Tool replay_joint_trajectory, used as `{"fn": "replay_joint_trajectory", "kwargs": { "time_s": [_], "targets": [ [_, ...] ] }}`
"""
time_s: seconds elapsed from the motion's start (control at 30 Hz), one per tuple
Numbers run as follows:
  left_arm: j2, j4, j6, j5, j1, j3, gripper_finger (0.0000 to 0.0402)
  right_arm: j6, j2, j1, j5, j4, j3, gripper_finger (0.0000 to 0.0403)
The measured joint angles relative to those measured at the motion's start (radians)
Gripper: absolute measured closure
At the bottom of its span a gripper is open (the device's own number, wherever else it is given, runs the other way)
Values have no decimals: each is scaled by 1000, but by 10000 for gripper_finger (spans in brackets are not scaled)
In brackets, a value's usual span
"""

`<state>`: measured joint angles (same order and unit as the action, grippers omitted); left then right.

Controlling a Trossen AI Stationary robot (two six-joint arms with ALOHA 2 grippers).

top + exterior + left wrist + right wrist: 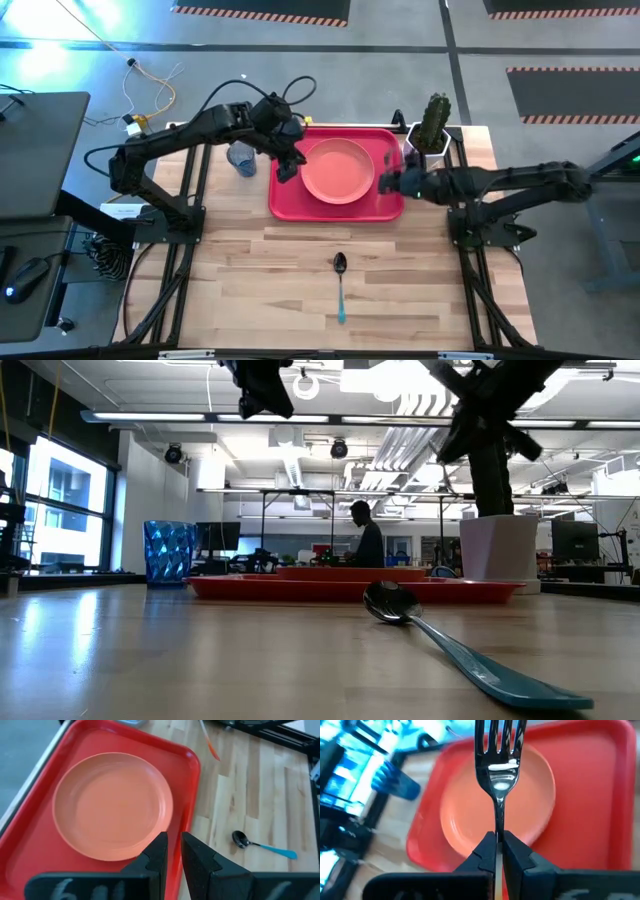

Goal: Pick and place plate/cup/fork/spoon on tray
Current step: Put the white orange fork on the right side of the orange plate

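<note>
The fork's teeth (501, 742) are pointing across the plate, so next I swing my right gripper back and turn the fork along the part of the tray (387, 206) beside the plate before I lower it.
The salmon-pink plate (338, 170) lies on the red tray (290, 205) at the back of the table. The blue cup (241, 157) stands on the table just left of the tray. The teal-handled spoon (340, 285) lies on the table near the front. My right gripper (383, 182) is over the tray's right part, shut on the fork (498, 765). The fork also shows in the left wrist view (212, 749). My left gripper (287, 168) is above the tray's left edge, beside the plate. It holds nothing, and its fingers stand a narrow gap apart (174, 851). My right gripper pinches the fork's metal neck (498, 826), just behind the tines, between its two fingers. The fingers come from the table's right and lie across the fork. The tines stick out sideways from the fingers, toward the back of the table. The fork is lifted clear of the tray.
A white pot with a cactus (432, 130) stands at the tray's far right corner, close behind my right arm. Bare wood lies between the tray and the spoon. A person (368, 540) sits in the room beyond the table.
</note>
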<state>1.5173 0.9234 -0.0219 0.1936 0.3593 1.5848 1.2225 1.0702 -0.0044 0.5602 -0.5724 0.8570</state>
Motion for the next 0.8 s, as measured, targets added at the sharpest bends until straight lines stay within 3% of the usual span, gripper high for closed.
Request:
{"fn": "replay_joint_trajectory", "kwargs": {
  "time_s": [0.43,0.8],
  "targets": [
    [0,0,1,3,80,0,358,-217,6,-285,-207,50,18,402],
    [0,-1,14,0,114,0,358,-326,177,-380,-203,-270,349,402]
  ]
}}
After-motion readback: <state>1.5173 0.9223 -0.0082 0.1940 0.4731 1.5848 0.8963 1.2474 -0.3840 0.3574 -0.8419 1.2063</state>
